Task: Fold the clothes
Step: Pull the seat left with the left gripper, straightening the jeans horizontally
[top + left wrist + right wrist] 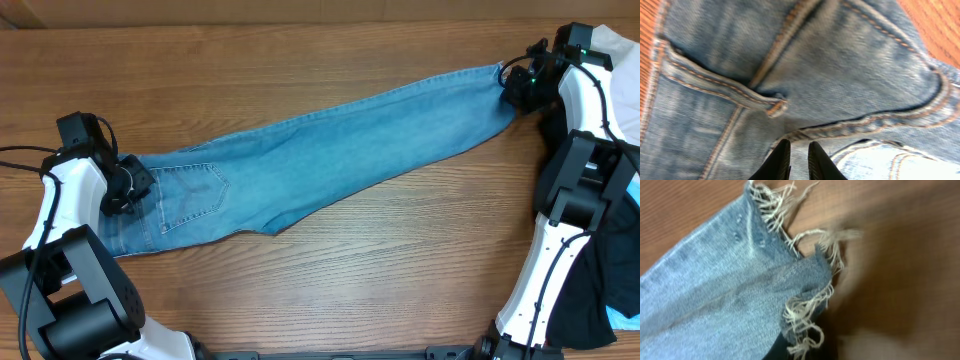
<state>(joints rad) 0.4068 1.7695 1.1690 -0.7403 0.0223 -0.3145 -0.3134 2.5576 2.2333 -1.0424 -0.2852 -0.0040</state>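
Observation:
My left gripper should pull the waist point(120, 236) toward the table's far edge to make the jeans straight, because the jeans slant point(365, 138) from the waist up to the frayed hems.
The light blue jeans point(330, 140) lie stretched out slantwise across the wooden table point(380, 270), waist at the left and frayed ankle hems at the upper right. A stitched back pocket point(190, 195) faces up. My left gripper point(135, 185) is at the waist end; in the left wrist view its fingers point(798, 150) are nearly together, pinching denim point(840, 65) next to a pocket seam. My right gripper point(515, 88) is at the ankle end; in the right wrist view only a dark finger point(787, 352) shows under the frayed hem point(805, 305), gripping it.
A black garment point(610, 270) hangs at the right edge behind the right arm. An off-white cloth point(615, 45) lies at the top right corner. Both arm bases stand at the front edge of the table.

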